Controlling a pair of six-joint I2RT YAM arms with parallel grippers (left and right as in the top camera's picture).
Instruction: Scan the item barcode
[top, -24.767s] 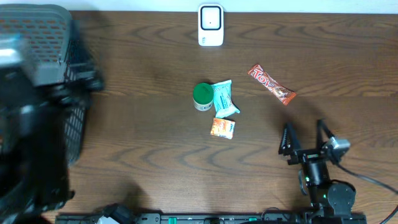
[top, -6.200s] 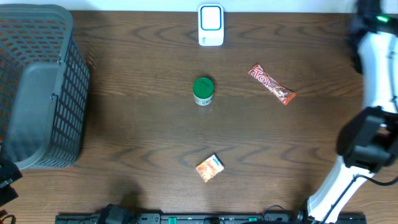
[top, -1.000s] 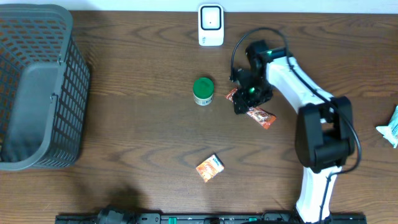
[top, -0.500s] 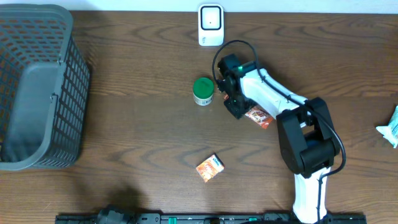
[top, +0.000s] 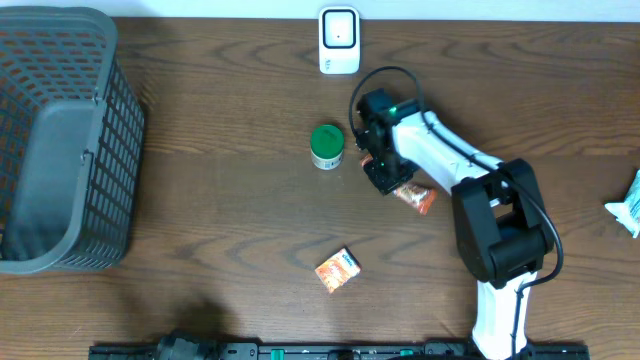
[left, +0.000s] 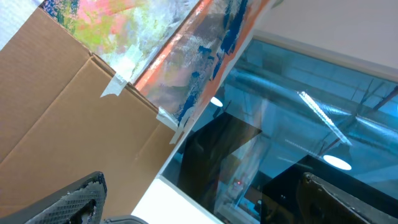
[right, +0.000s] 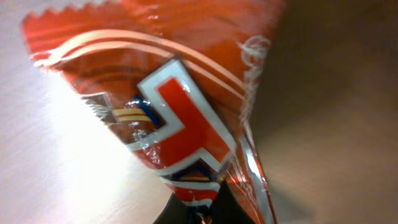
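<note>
The red candy bar's logo side (right: 183, 118) faces up and its barcode is out of sight, so next my right gripper sets the bar on its edge (right: 250, 106) and grips it again.
A red candy bar (top: 414, 195) in a crinkled wrapper lies on the brown table, just right of a green-lidded can (top: 326, 147). My right gripper (top: 383, 176) is down at the bar's left end. In the right wrist view the red wrapper (right: 180, 112) fills the frame and my right gripper (right: 202, 210) is shut on its end. The white barcode scanner (top: 339, 40) stands at the table's far edge. My left gripper (left: 202, 200) is open, with nothing between its fingers, and faces a cardboard box and a window; the overhead view does not show it.
A grey mesh basket (top: 60, 140) stands at the left end of the table. An orange packet (top: 338, 269) lies near the front middle. A teal packet (top: 630, 205) sits at the right edge. The right arm reaches across from the front right.
My right gripper has closed on the end of the candy bar. The bar has shifted a little toward the front of the table. The left gripper stays open.
</note>
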